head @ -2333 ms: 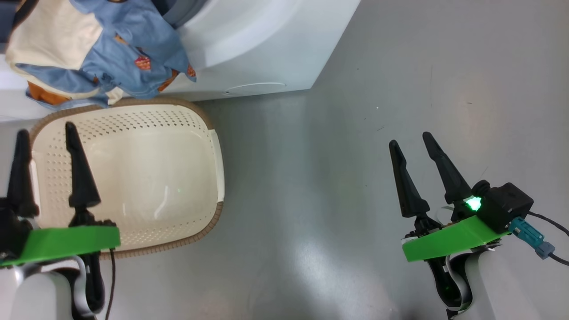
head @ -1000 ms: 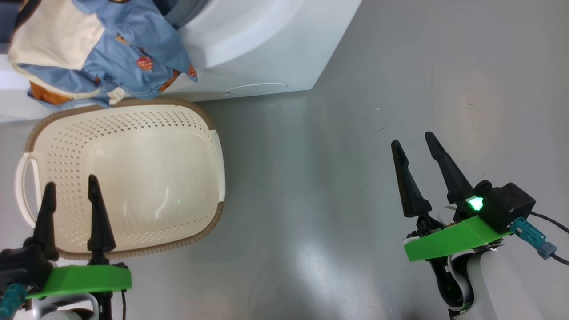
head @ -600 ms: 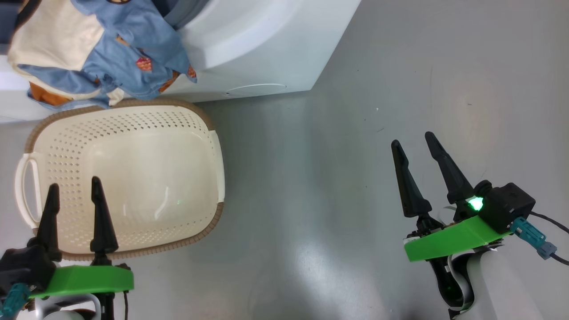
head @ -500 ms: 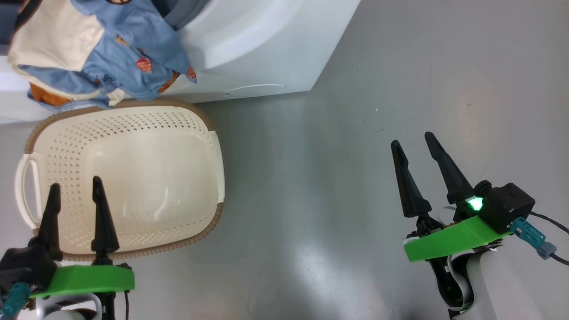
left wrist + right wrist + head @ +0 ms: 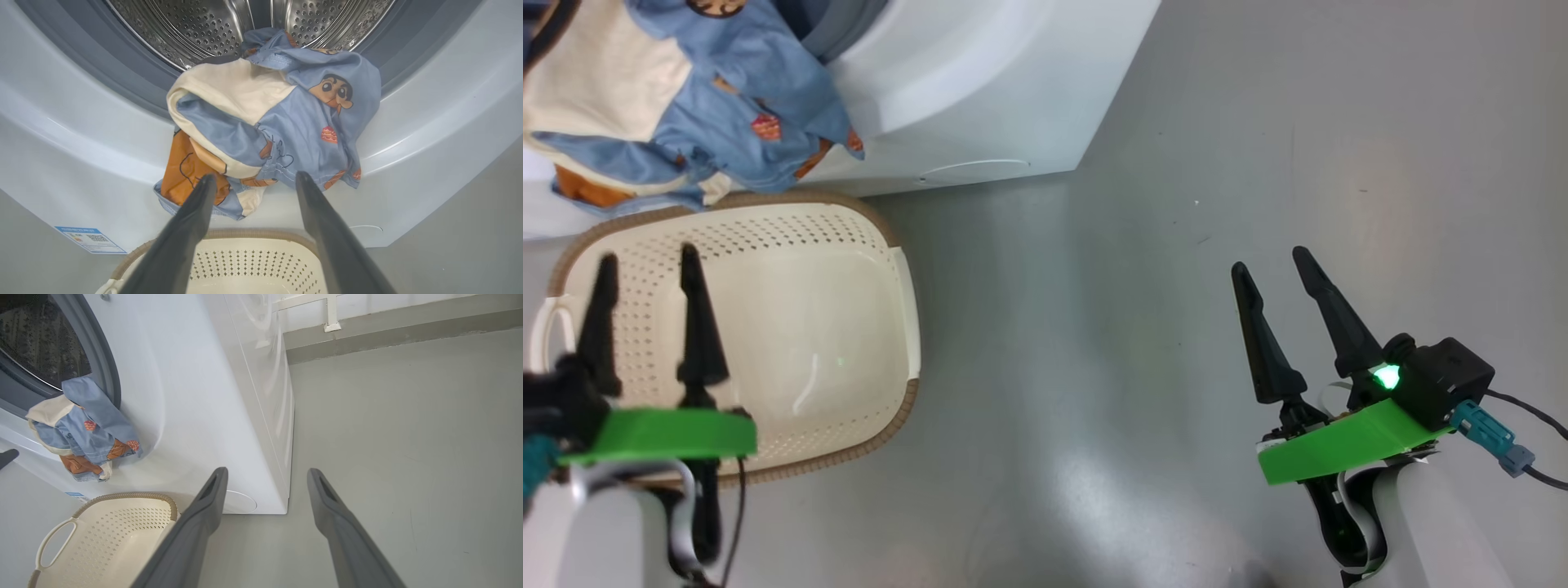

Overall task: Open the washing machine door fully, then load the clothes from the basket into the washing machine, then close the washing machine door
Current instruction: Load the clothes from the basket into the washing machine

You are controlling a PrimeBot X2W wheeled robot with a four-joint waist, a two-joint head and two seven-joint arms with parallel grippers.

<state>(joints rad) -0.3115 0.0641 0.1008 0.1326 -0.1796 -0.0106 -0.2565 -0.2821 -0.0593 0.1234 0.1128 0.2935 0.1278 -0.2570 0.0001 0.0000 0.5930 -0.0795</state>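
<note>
The clothes (image 5: 734, 113) will come along in one piece, hanging end and all, when I carry them into the drum, because the orange patch (image 5: 587, 187) hangs bunched under the light-blue folds.
The clothes (image 5: 686, 106) are a light-blue bundle with cream and orange patches. They hang out of the washing machine (image 5: 980, 82) mouth, draped over the grey gasket and white front, part still inside the steel drum (image 5: 196, 24). The cream basket (image 5: 882, 237) stands on the floor below them with nothing in it. My left gripper (image 5: 647, 257) is open above the basket, its fingers pointing at the clothes (image 5: 278, 122) and apart from them. Off to the right, my right gripper (image 5: 1270, 260) hangs open over bare floor. The washing machine door is out of view.
A small round white flap (image 5: 976, 167) sits low on the machine front, and a blue label (image 5: 90, 239) is stuck lower left. Grey floor spreads right of the machine, up to a wall skirting (image 5: 367, 330). The basket (image 5: 122, 535) nearly touches the machine's base.
My left gripper has moved forward over the basket toward the hanging clothes, still open. The head camera has shifted slightly. The right gripper has stayed put.
</note>
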